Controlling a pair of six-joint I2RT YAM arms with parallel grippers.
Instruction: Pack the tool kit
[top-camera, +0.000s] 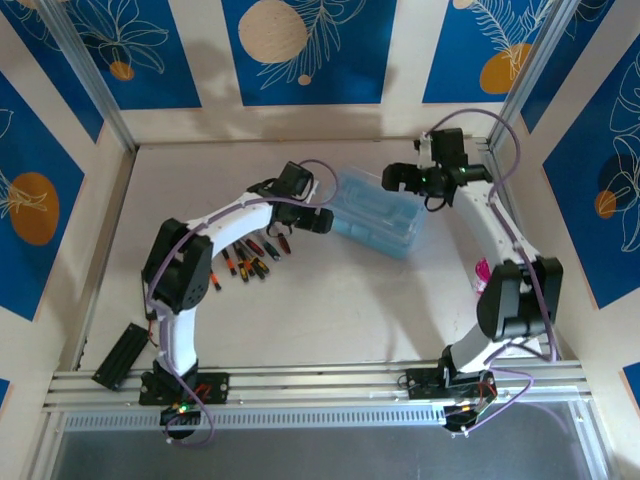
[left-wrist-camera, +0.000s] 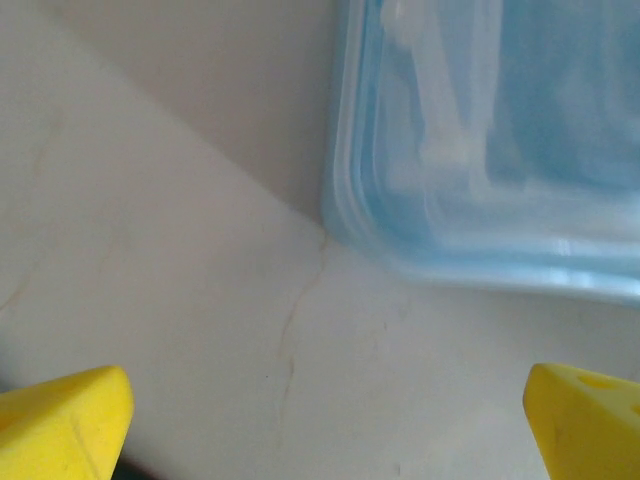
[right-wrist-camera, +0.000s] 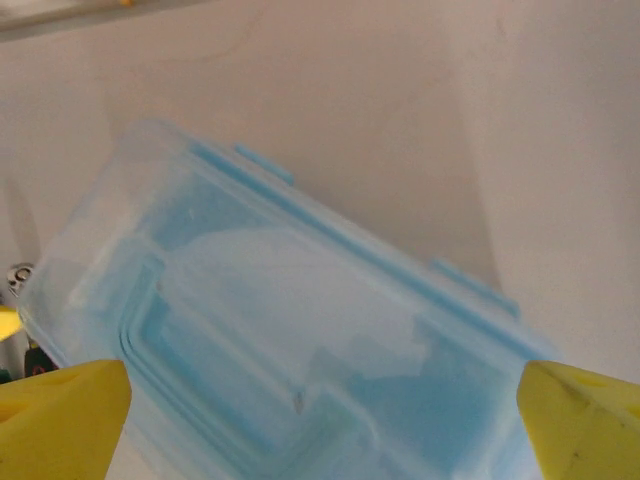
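Observation:
The light-blue case lies at an angle with its corner (left-wrist-camera: 345, 222) toward my left gripper. My left gripper should move outward while my right gripper turns its back edge (top-camera: 371, 178) straight.
The translucent light-blue case (top-camera: 378, 212) lies closed on the table at the middle back. In the left wrist view its rounded corner (left-wrist-camera: 480, 150) is at the upper right. The right wrist view looks down on its lid (right-wrist-camera: 300, 330), with two clasps along its far edge. My left gripper (top-camera: 318, 222) is open just left of the case, with bare table between its yellow fingertips (left-wrist-camera: 62, 425). My right gripper (top-camera: 395, 178) hangs open over the case's back edge, its yellow fingertips (right-wrist-camera: 585, 420) spread wide. Several small tools (top-camera: 255, 258) with red, orange and yellow handles lie in a row left of the case.
A pink round object (top-camera: 482, 275) sits by the right arm. A black block (top-camera: 125, 355) lies at the near left edge. Pale walls with blue panels close in the table (top-camera: 330, 300) on three sides.

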